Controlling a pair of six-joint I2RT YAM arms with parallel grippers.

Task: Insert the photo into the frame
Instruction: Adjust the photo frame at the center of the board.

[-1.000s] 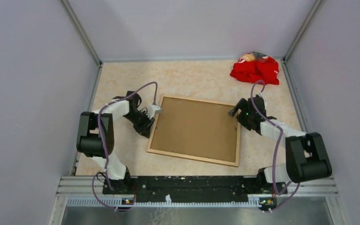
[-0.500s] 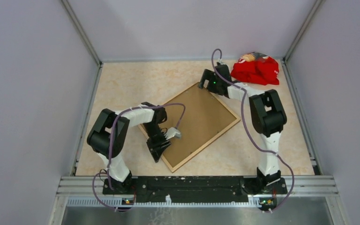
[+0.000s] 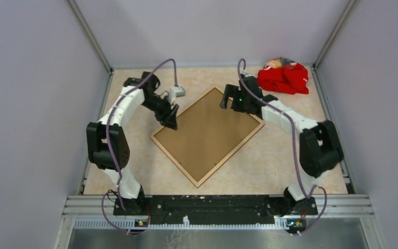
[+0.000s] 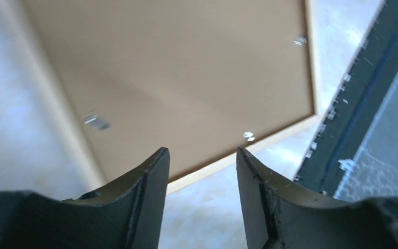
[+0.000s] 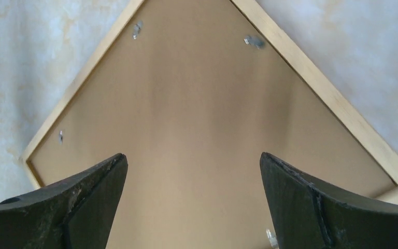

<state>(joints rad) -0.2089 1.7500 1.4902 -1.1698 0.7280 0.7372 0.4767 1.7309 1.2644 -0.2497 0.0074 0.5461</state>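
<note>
The frame [image 3: 207, 142] lies crooked, so I should turn it straighter and steady the frame's rim [image 3: 157, 130] with my left gripper before my right gripper turns a metal tab.
The frame [image 3: 230, 155] lies back up on the table, turned like a diamond, its pale wood rim around a plain brown backing board [image 3: 207, 135]. The photo is out of view. My left gripper [image 3: 172, 115] hangs over the frame's upper left edge; in the left wrist view it [image 4: 202, 150] is open and empty, with the rim [image 4: 285, 132] and bare table beyond. My right gripper [image 3: 228, 101] hovers by the frame's far corner. Seen from the right wrist, it [image 5: 193, 155] stands wide open above the board, and the rim [image 5: 316, 78] runs past it.
A crumpled red cloth [image 3: 282, 77] lies in the far right corner. Small metal tabs [image 5: 253, 41] sit along the board's edges. Grey walls close in three sides, and a black rail [image 3: 212, 202] runs along the near edge.
The frame has turned from nearly square-on to a diamond. My left gripper swung from its near left edge up to its upper left edge. My left gripper has opened wider.
</note>
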